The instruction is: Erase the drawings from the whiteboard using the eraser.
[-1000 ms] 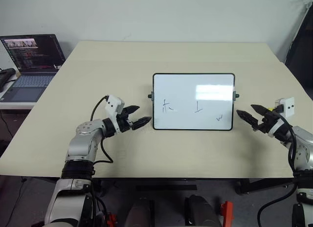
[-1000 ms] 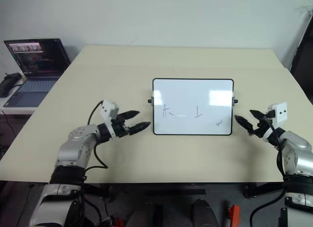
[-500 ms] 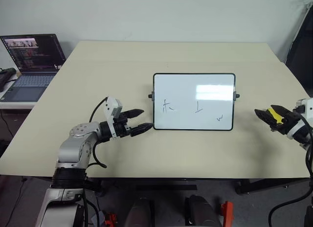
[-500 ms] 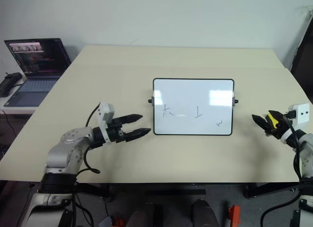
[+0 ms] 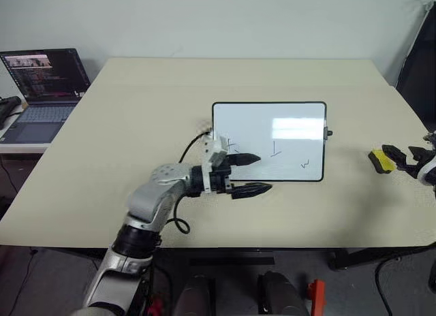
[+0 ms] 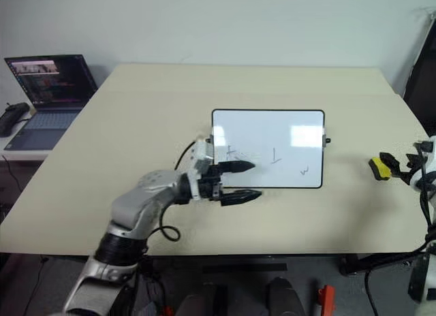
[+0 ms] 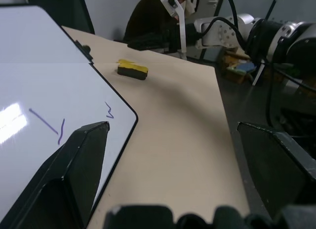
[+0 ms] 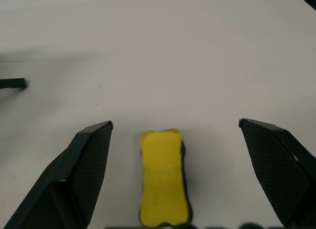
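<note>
My right gripper's fingers are open astride the yellow eraser's narrow width [image 8: 163, 162]. It should keep going toward the eraser's middle [image 8: 164, 177] and close on the eraser's long sides.
The whiteboard [image 5: 286, 122] stands at the table's middle. It bears three small blue drawings: one on the left [image 5: 230, 144] partly under my finger, one in the middle [image 5: 275, 150], and one near the lower right corner [image 5: 306, 164]. My left gripper [image 5: 262, 173] is open and points right; one finger is over the board's lower left part, the other over the table in front of it. The yellow eraser [image 5: 380, 161] lies on the table to the right of the board. My right gripper [image 8: 175, 124] is open just above the eraser [image 8: 164, 177], with one finger to each side of the eraser's narrow width, and the eraser rests untouched.
An open laptop [image 5: 44, 84] stands on a side surface beyond the table's left edge. A dark object [image 5: 419, 50] stands past the table's far right corner. Bare tabletop [image 5: 150, 105] surrounds the board.
My left gripper swung right, from left of the board to over its lower left corner. My right gripper drew back to the right, uncovering the eraser on the table.
</note>
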